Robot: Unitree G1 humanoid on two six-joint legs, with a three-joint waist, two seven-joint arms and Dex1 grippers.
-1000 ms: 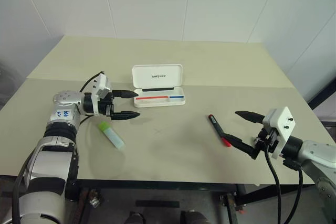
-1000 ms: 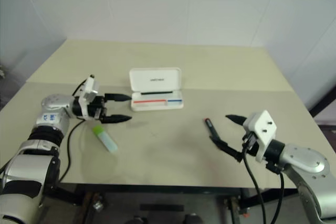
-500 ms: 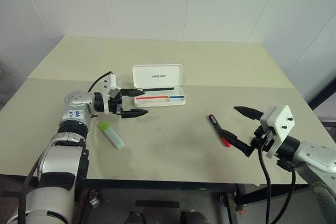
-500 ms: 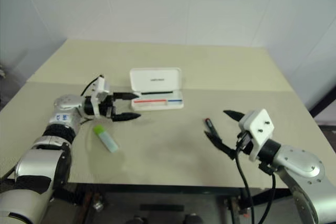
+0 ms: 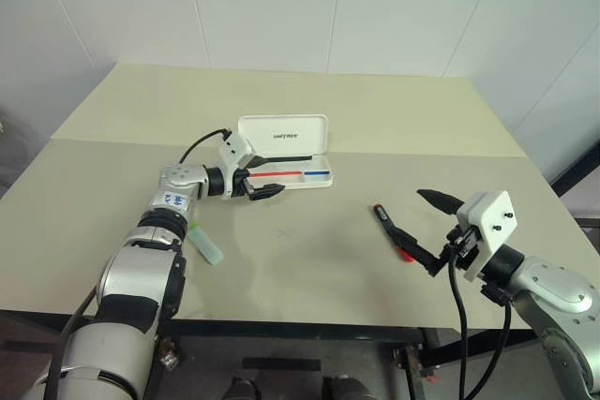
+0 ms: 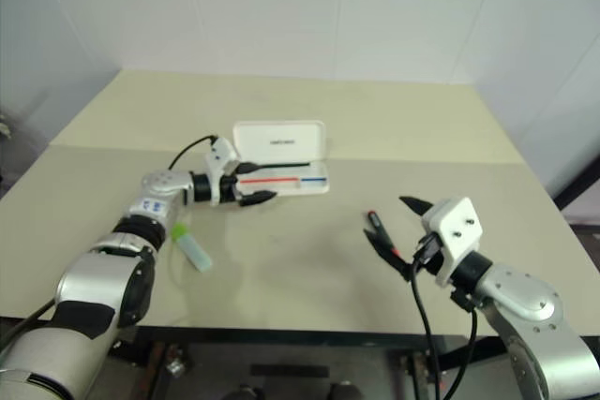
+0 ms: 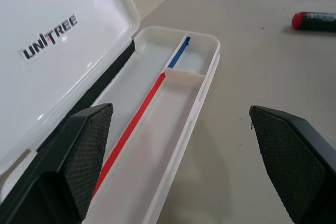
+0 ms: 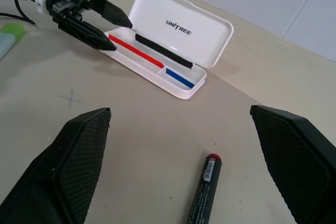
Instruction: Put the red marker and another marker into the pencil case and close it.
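The pencil case's lid (image 5: 283, 134) leans back from the hinge (image 5: 317, 155), so the lid should stay open and come along when the robot pulls the pencil case by its front side.
The pencil case (image 5: 284, 176) lies open at mid-table, its lid (image 7: 52, 51) standing up behind a tray with a red-and-blue stripe. My left gripper (image 5: 266, 180) is open at the tray's left end, one finger over the tray and the other in front of it, holding nothing. The pale green marker (image 5: 204, 242) lies on the table to the left, beside my left forearm. Right of centre lies the red marker (image 5: 391, 230), black-barrelled with its red end toward the near edge. My right gripper (image 5: 412, 219) is open just beside it, with nothing between its spread fingers.
The beige table (image 5: 300, 269) has a faint pencilled cross (image 5: 280, 232) in its middle. A black cable (image 5: 199, 144) loops off my left wrist. White walls rise behind the table, and its right corner drops away near my right arm.
My left gripper has swung right and forward, from above the green marker to the left end of the open case. The right gripper has hardly moved; both stay open.
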